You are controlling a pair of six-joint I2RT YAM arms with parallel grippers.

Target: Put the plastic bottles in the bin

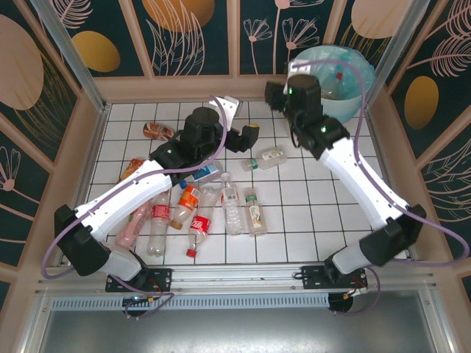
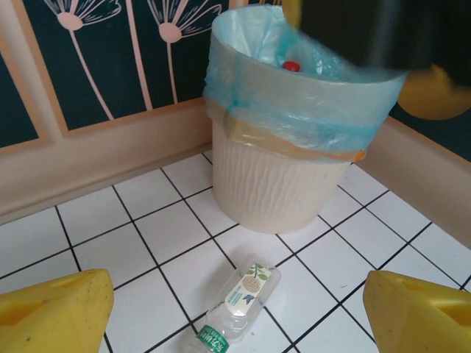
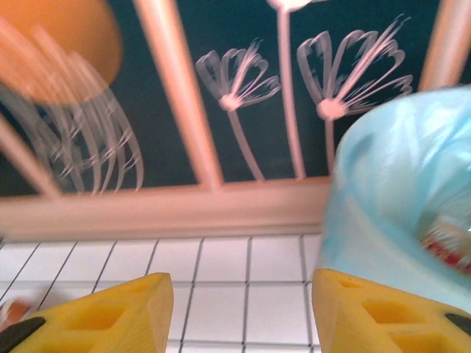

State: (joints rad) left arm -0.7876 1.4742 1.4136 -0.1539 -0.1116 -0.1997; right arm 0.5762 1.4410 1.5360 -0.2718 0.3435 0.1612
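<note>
The clear bottle's white cap (image 1: 226, 176) is free of the other bottles, so the robot's open right gripper keeps moving toward that cap and closes around it.
The bin (image 1: 335, 82), white with a light blue bag, stands in the far right corner and holds bottles. One clear bottle (image 1: 265, 159) with a green cap lies on the tiles left of the bin. My left gripper (image 1: 249, 137) hovers high above and left of it, open. In the left wrist view that bottle (image 2: 246, 290) lies between and below the wide yellow fingers (image 2: 55, 312), in front of the bin (image 2: 280, 184). My right gripper (image 1: 274, 94) hangs open and empty just left of the bin rim (image 3: 397, 184). Several more bottles (image 1: 199, 209) lie clustered on the left.
A low pink wall (image 1: 184, 88) rims the tiled floor, with dark flower panels behind. A crushed brownish bottle (image 1: 157, 131) lies at the far left. Bare tiles (image 1: 324, 206) spread to the right of the bottle cluster.
</note>
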